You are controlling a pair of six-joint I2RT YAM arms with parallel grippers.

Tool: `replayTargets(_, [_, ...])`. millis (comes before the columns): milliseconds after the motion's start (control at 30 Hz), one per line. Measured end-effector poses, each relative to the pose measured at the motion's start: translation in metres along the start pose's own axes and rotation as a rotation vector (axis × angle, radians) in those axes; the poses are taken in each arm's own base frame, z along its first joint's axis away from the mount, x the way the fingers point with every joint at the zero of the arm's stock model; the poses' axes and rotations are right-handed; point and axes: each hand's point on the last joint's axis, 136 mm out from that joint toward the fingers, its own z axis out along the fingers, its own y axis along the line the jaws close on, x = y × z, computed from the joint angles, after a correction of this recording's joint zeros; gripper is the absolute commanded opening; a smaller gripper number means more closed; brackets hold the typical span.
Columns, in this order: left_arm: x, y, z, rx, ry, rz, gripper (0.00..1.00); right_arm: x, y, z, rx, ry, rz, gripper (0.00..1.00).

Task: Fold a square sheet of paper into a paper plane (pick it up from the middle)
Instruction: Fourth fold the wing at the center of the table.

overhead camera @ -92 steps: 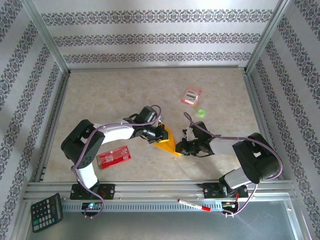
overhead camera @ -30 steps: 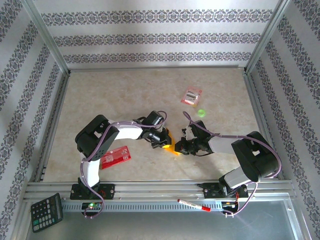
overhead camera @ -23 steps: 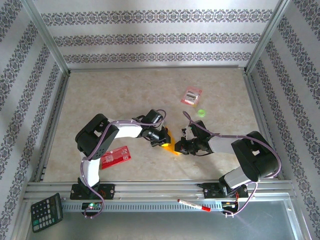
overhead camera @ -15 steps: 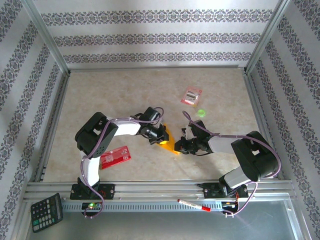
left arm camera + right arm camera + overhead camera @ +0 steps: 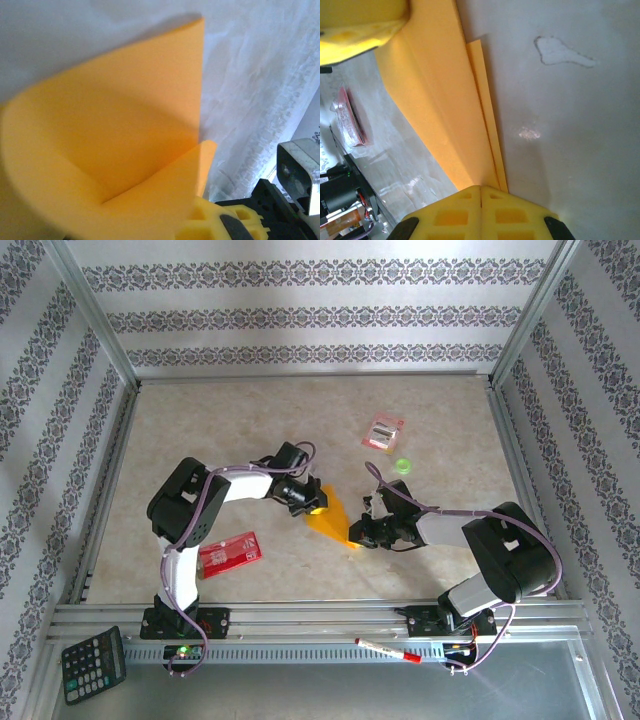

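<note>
I have the paper's narrow tip (image 5: pixel 487 177) in my right gripper, so I keep drawing the paper's curled wide end (image 5: pixel 55 150) away with my left gripper until it lies flat, then release it.
The orange-yellow sheet of paper (image 5: pixel 330 516) is folded into a long pointed wedge and is held on the table between both arms. My left gripper (image 5: pixel 308 498) is shut on its wide end. In the left wrist view the paper (image 5: pixel 110 125) curls over the yellow fingers (image 5: pixel 212 222) of my left gripper (image 5: pixel 197 212). My right gripper (image 5: pixel 358 532) is shut on the narrow tip. In the right wrist view the folded layers (image 5: pixel 440 100) run up from my right gripper (image 5: pixel 481 189), whose jaws are pressed together.
A red packet (image 5: pixel 228 551) lies by the left arm's base and shows as a red packet (image 5: pixel 350 120) in the right wrist view. A pink-and-white packet (image 5: pixel 382 430) and a small green thing (image 5: pixel 403 466) lie further back. A calculator (image 5: pixel 93 664) and a marker (image 5: pixel 388 650) rest below the rail.
My left gripper has swung back and to the left with the paper's wide end, drawing the paper out longer. The right gripper has stayed put on the tip.
</note>
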Motion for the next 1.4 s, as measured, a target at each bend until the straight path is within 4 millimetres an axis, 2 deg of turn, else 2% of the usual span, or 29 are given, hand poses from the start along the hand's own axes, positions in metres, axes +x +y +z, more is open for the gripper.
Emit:
replayTargets(333, [-0.031, 0.012, -0.015, 0.006, -0.05, -0.028, 0.0, 0.0, 0.0, 0.0, 0.0, 0.0, 0.0, 0.0])
replayTargets(767, [-0.052, 0.015, -0.022, 0.058, -0.038, -0.059, 0.01, -0.003, 0.0, 0.0, 0.001, -0.018, 0.002, 0.0])
replayTargets(967, [-0.074, 0.024, -0.035, 0.066, -0.083, -0.08, 0.03, -0.003, 0.0, 0.0, 0.001, -0.018, 0.006, 0.0])
replayTargets(1200, [-0.105, 0.044, -0.06, 0.04, -0.187, -0.114, 0.08, -0.003, 0.0, -0.001, 0.0, -0.02, 0.005, 0.0])
replayTargets(1300, [-0.106, 0.043, -0.07, 0.036, -0.219, -0.111, 0.12, -0.002, 0.001, -0.003, 0.003, -0.021, 0.003, 0.0])
replayTargets(1400, [-0.09, 0.033, -0.083, 0.049, -0.232, -0.088, 0.18, 0.005, 0.001, -0.008, 0.017, -0.022, -0.013, 0.11])
